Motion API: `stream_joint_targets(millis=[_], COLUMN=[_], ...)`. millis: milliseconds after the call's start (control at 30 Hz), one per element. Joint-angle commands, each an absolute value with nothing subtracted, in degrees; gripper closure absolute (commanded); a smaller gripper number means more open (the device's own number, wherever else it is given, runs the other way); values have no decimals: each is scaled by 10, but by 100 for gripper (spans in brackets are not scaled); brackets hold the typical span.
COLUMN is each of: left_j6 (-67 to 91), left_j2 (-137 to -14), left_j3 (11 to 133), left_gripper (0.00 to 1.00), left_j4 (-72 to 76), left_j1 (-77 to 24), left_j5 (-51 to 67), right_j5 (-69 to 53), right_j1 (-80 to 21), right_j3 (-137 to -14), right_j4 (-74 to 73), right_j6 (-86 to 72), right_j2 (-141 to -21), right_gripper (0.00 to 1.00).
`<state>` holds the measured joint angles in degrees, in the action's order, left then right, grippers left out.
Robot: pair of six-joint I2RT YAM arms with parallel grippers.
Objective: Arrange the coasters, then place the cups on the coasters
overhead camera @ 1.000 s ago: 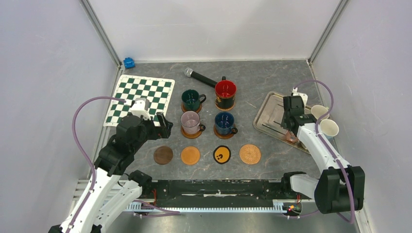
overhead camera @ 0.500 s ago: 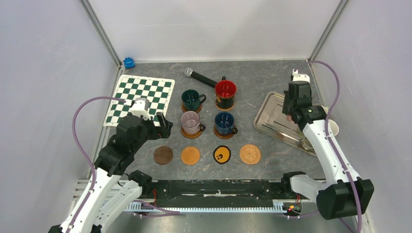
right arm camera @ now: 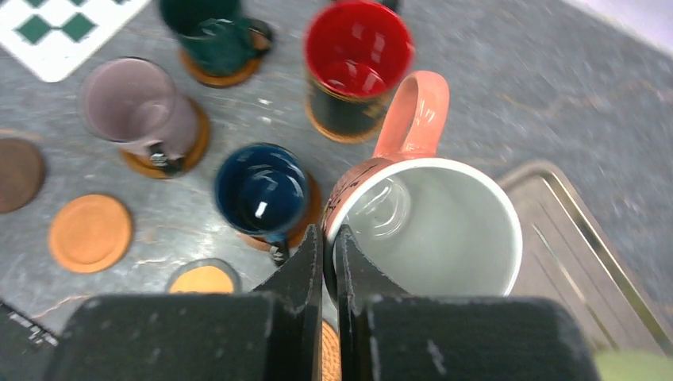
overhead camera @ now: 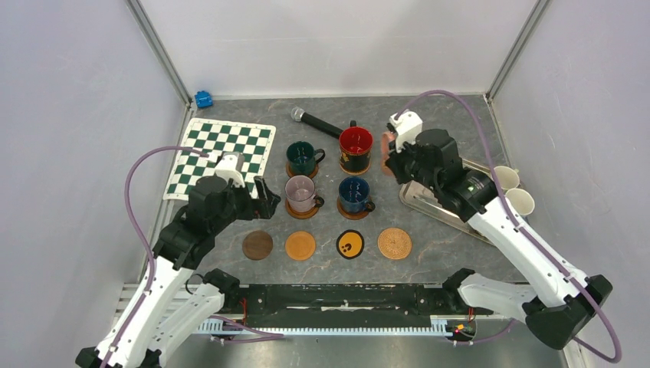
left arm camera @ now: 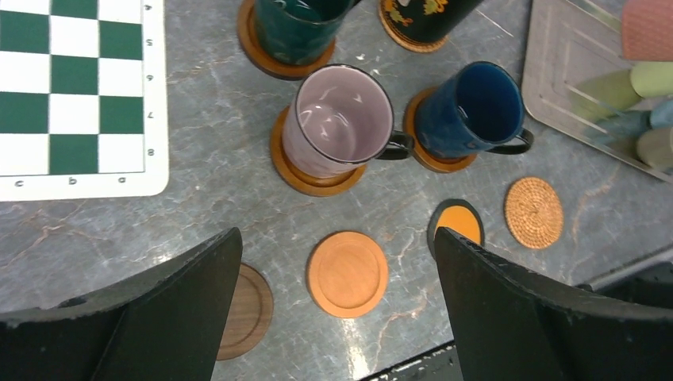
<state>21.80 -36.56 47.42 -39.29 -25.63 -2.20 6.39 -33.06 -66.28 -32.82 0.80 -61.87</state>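
The pink-handled cup (right arm camera: pixel 432 226) hangs by its rim with its opening up and the dark brown coaster (overhead camera: pixel 257 244) is empty, so the robot's right gripper should go to that coaster next and let go there.
My right gripper (overhead camera: pixel 392 153) is shut on the rim of a brownish cup (right arm camera: pixel 444 230) with a white inside and a pink handle. It holds the cup in the air between the red-inside cup (overhead camera: pixel 356 148) and the tray (overhead camera: pixel 418 195). The dark green (overhead camera: pixel 303 157), pale lilac (overhead camera: pixel 300 193) and dark blue (overhead camera: pixel 354 193) cups also stand on coasters. In front lie bare coasters: dark brown (overhead camera: pixel 257 245), orange (overhead camera: pixel 300 245), black with yellow (overhead camera: pixel 350 244), woven (overhead camera: pixel 395 243). My left gripper (left arm camera: pixel 335 238) hangs open above the table, to the left of the pale lilac cup (left arm camera: pixel 348 274).
A green-and-white chequered mat (overhead camera: pixel 222 153) lies at the back left, with a black microphone (overhead camera: pixel 316 121) behind the cups and a small blue object (overhead camera: pixel 203 99) in the corner. Three pale cups (overhead camera: pixel 506 176) sit at the tray's right end.
My right arm has lifted the brownish cup off the tray and swung it left toward the red-inside cup. The left arm has edged slightly right.
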Motion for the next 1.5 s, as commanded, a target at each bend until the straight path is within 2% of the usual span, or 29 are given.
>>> stream_joint_targets(millis=[0,133,267,633,1233,1467], left_j6=[239,250,242,228,221,207], left_j2=[-397,-416,-402,-295,-219,-209], left_j3=[520,555,597,676,746,742], left_gripper=[4,3,2,1,0,0], left_j4=[-392,-419,-448,-450,-450,-450], left_j1=[-259,-259,-259,-259,-259,-259], left_j5=[38,-5,-101,-257,-282,-285], right_j5=[2,9,25,9,-16,-23], right_j1=[-399,-494,-558,-600,-690,-709], right_j3=[-709,-739,-777,-856,-1081,-1106], right_j4=[-228,-196,-166,-130,-210,-216], right_j6=[50,63,59,-78,-108,-102], right_j2=[-631,-674,-726,-878,-1129,-1181], right_gripper=[100,100,100,100,100,100])
